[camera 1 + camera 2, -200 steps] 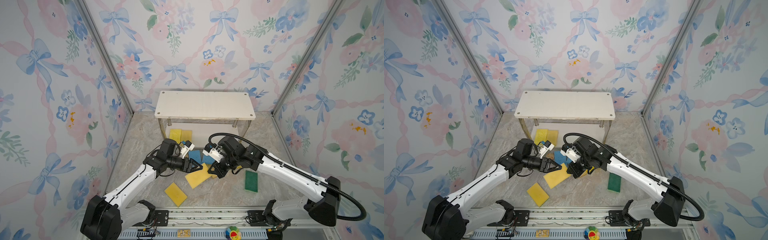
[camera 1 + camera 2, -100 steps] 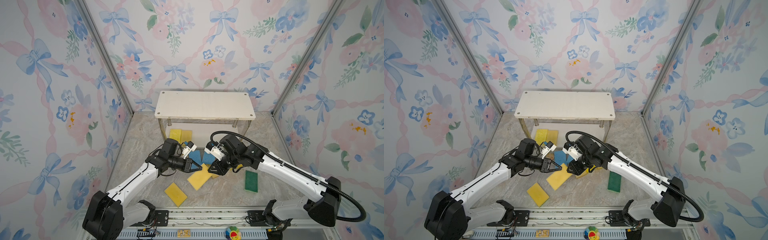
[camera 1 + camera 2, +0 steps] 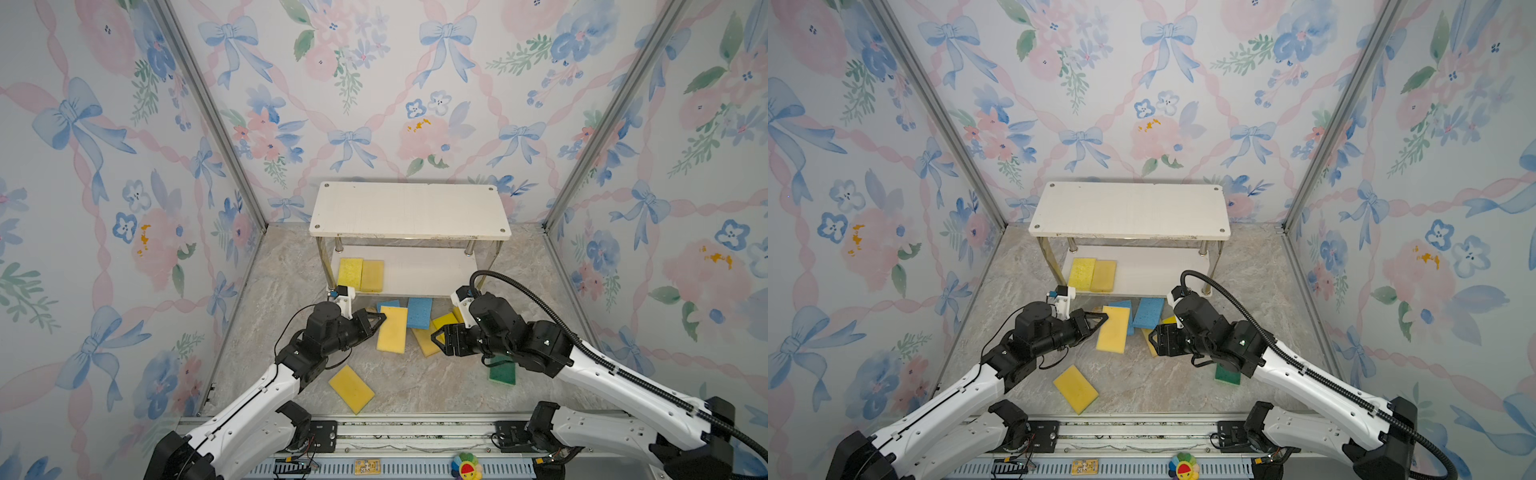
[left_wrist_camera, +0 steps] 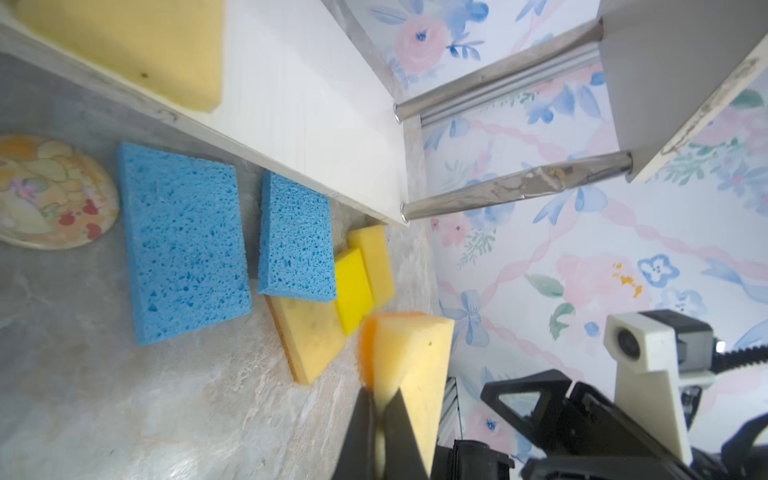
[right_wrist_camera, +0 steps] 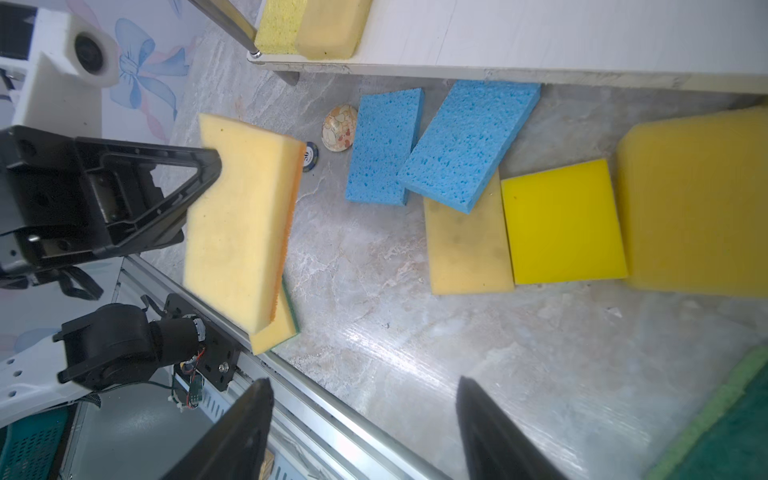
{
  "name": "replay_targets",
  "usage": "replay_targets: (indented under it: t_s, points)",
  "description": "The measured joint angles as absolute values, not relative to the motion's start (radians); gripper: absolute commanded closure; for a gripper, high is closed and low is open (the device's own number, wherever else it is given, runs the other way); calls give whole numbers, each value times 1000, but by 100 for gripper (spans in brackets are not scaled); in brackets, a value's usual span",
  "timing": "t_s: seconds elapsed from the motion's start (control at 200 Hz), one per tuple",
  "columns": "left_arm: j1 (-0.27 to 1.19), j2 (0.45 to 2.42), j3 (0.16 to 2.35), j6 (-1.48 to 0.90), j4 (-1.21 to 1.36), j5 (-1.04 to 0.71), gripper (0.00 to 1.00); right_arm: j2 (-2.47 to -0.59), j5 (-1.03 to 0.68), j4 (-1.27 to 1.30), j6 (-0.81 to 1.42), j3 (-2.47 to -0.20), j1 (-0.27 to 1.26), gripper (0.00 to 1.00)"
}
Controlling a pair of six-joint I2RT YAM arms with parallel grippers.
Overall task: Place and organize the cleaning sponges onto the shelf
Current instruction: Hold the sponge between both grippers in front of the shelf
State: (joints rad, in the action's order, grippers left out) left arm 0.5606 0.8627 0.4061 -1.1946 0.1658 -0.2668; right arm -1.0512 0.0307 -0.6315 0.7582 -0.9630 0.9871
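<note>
The pale yellow sponge is in my left gripper, held by the edge point(image 3: 381, 329) that has to meet the shelved sponges, so next my right gripper takes the sponge by the opposite edge point(image 3: 404, 332).
My left gripper point(image 3: 380, 320) point(image 4: 380, 395) is shut on the edge of a pale yellow sponge with an orange face point(image 3: 392, 330) point(image 4: 411, 353) point(image 5: 241, 216), held above the floor in front of the shelf point(image 3: 409, 210). My right gripper point(image 3: 436, 338) point(image 5: 361, 386) stands open and empty just to the right of it. Two yellow sponges point(image 3: 350, 273) point(image 3: 372, 275) lie side by side at the left end of the shelf's lower board point(image 3: 419, 270). On the floor lie two blue sponges point(image 5: 384, 149) point(image 5: 469, 141), several yellow ones point(image 5: 561, 224) point(image 3: 351, 388) and a green one point(image 3: 503, 374), partly under my right arm.
A flowered round disc point(image 4: 50, 191) point(image 5: 340, 128) and a small dark chip point(image 5: 309, 156) lie on the floor by the blue sponges. The shelf's top board is bare. Papered walls close in three sides, and a metal rail point(image 3: 395, 428) runs along the front.
The yellow sponge passed from my right gripper to my left. The left shut on it; the right opened, let go and drew back to the right.
</note>
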Motion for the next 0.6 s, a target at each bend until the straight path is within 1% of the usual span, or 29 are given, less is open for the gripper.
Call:
replay_targets:
  t_s: [0.085, 0.2, 0.445, 0.6]
  points:
    - [589, 882, 342, -1323, 242, -181, 100, -1087, 85, -587, 819, -962, 1056, 28]
    - [617, 913, 329, -1422, 300, -115, 100, -1142, 120, -521, 874, -962, 1089, 30]
    - [631, 906, 335, -1496, 382, -73, 100, -1240, 133, -428, 916, -962, 1095, 37]
    - [631, 905, 337, -1505, 397, -71, 100, -1255, 132, -398, 927, -968, 1094, 47]
